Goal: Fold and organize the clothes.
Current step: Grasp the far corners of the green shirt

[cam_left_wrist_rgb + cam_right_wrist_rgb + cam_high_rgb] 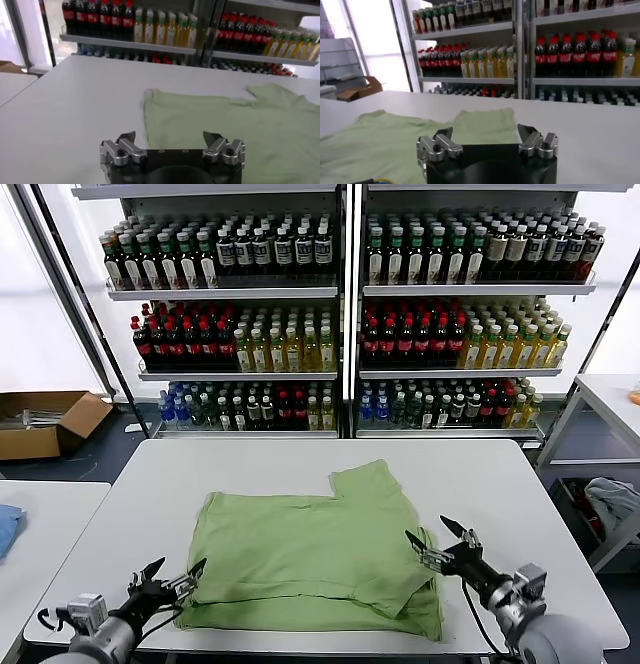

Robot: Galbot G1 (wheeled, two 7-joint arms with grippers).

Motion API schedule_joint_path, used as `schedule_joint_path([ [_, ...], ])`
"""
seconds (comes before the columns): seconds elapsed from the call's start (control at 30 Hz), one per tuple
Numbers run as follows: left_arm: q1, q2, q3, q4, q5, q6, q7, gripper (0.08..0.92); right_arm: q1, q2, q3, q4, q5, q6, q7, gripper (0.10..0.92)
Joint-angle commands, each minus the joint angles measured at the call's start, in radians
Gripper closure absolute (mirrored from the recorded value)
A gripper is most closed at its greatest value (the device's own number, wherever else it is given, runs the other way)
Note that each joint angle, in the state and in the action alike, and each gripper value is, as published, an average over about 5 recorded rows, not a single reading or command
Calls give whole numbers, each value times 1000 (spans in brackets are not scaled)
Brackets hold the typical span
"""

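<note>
The near flap (290,590) is folded in already, so the far sleeve and edge (364,483) will fold over toward it and form a long strip when the robot pulls them nearer.
A light green polo shirt (310,554) lies partly folded on the white table (480,474), plain side up, one sleeve sticking out at the far side. No logo or collar shows. My left gripper (170,575) is open and empty, hovering just off the shirt's near left corner. My right gripper (440,541) is open and empty, over the shirt's right edge. The shirt shows in the left wrist view (235,125) beyond the open left gripper (170,137). It shows in the right wrist view (395,142) beyond the open right gripper (485,132).
Shelves of bottles (340,314) stand behind the table. A second white table (40,524) stands at the left with a blue cloth (8,529) on it. A cardboard box (45,422) lies on the floor. More cloth (615,504) lies at the right.
</note>
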Motion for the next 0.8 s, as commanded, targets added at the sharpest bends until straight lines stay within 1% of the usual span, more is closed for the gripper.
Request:
schedule_joint_path([
  [0.03,-294,140,111,267,-71,0,-5,177,413,-19,-218,-328,15,-73,0,203],
  [0.2,-431,175,202,409,-78,-1,-5,177,530,27,-286,-470,12,-83,0,203],
  [0.47,-594,187,300,591,-83,-4,-4,177,627,89,-343,-586,-11,-105,12,203],
  [0.63,-662,181,342,665,-83,-10,-8,177,674,117,-371,-651,-20,-108,19,203],
  [0.8,-705,177,375,702,-85,-12,-9,177,731,156,-400,-730,-35,-109,23,203],
])
